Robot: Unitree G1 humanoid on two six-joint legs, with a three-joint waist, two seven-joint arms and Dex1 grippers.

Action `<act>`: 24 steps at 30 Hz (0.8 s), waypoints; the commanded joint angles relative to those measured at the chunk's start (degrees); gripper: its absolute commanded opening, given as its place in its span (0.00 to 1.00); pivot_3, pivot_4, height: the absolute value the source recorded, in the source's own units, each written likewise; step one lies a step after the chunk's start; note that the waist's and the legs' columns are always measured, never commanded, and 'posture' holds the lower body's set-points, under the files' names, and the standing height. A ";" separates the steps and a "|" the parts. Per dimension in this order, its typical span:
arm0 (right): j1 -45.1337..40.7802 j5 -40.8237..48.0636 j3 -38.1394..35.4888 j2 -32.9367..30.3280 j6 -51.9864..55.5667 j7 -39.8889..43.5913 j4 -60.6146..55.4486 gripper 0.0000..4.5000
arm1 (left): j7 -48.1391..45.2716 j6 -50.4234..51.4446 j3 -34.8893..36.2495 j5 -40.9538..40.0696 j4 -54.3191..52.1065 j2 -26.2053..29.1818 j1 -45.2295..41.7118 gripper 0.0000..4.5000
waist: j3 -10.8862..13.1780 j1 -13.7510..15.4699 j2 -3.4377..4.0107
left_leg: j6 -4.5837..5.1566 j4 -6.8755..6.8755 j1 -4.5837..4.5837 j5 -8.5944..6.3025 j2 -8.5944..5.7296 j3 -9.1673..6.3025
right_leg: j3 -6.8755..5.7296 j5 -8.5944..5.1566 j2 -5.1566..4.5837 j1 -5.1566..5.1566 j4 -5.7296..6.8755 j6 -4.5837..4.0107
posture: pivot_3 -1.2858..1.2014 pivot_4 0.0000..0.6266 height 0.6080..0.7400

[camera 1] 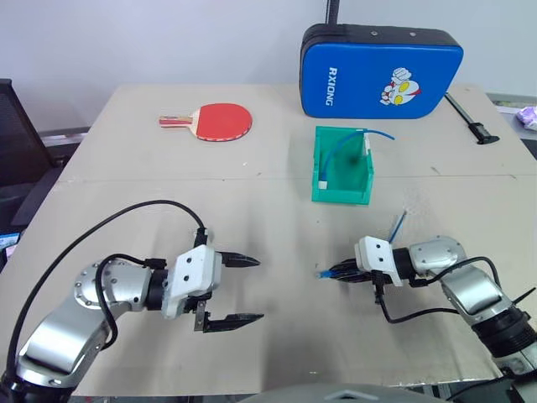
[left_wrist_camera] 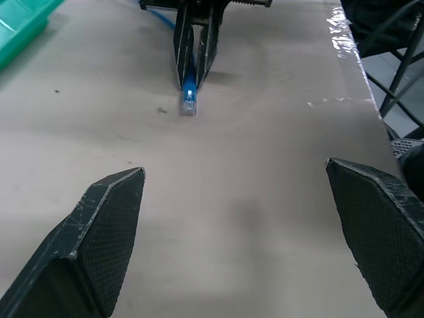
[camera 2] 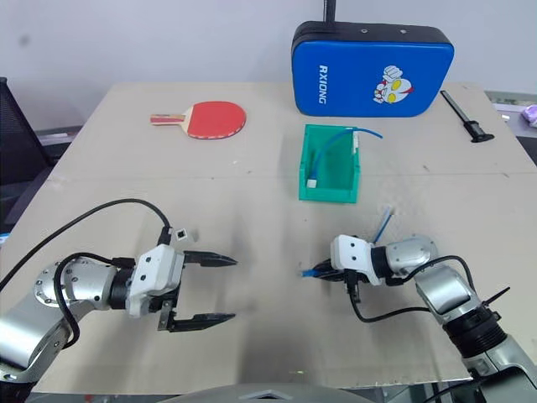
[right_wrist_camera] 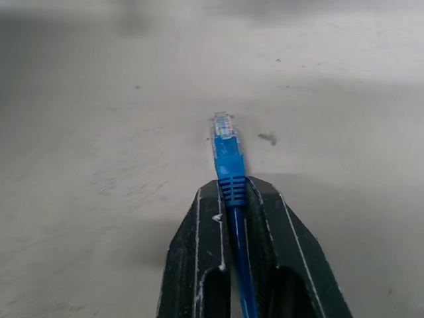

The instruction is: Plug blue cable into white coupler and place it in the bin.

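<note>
The arched cable in the bin (camera 1: 343,144) sticks out past the bin's rim, so the held cable's tail (camera 1: 398,225) will stand up in a curve when the robot carries it.
My right gripper (camera 1: 340,272) is shut on the blue cable (right_wrist_camera: 225,149) just behind its clear plug. The plug (camera 1: 321,274) sticks out past the fingertips, low over the table, and points toward my left gripper. The cable's tail (camera 1: 398,223) trails up behind the right hand. My left gripper (camera 1: 252,290) stands open at the near left with nothing between its fingers, facing the plug across a gap. The green bin (camera 1: 340,195) stands upright beyond both hands, right of centre. The white coupler is on the table just behind my left gripper, partly hidden by it.
In the bin lies an arched blue cable (camera 1: 357,134) with a small white piece (camera 1: 322,182) at its lower end. A big blue padded case (camera 1: 382,71) stands behind it. A red paddle (camera 1: 220,120) lies at the far left, a black tool (camera 1: 472,122) at the far right.
</note>
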 commanded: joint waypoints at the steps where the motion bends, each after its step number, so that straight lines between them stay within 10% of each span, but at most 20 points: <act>1: -2.33 -0.75 -0.36 0.29 -0.76 0.11 2.68 0.01 | 0.39 0.08 0.31 -0.50 -0.60 -0.54 -1.72 1.00 | 0.00 -0.02 0.00 | 0.00 0.00 0.00 0.00 0.00 0.00 | 0.00 0.00 0.00 0.00 0.00 0.00 | 0.52 0.24 1.00; 14: -18.72 -3.40 -0.11 5.04 -7.83 2.78 23.71 0.01 | 2.28 2.03 -1.75 0.48 -0.82 -1.91 -5.13 1.00 | 0.02 -0.01 0.03 | -0.03 0.02 -0.04 0.02 0.00 0.01 | 0.01 0.14 -0.01 -0.03 0.01 0.13 | 0.52 0.24 1.00; 24: -14.71 4.49 -8.12 3.38 0.82 0.32 10.80 0.99 | 7.74 4.41 -7.85 6.78 4.74 -5.31 -13.71 1.00 | 0.07 0.14 0.11 | -0.06 0.00 -0.18 0.03 -0.04 -0.12 | 0.01 0.17 -0.08 -0.04 -0.04 0.18 | 0.52 0.24 1.00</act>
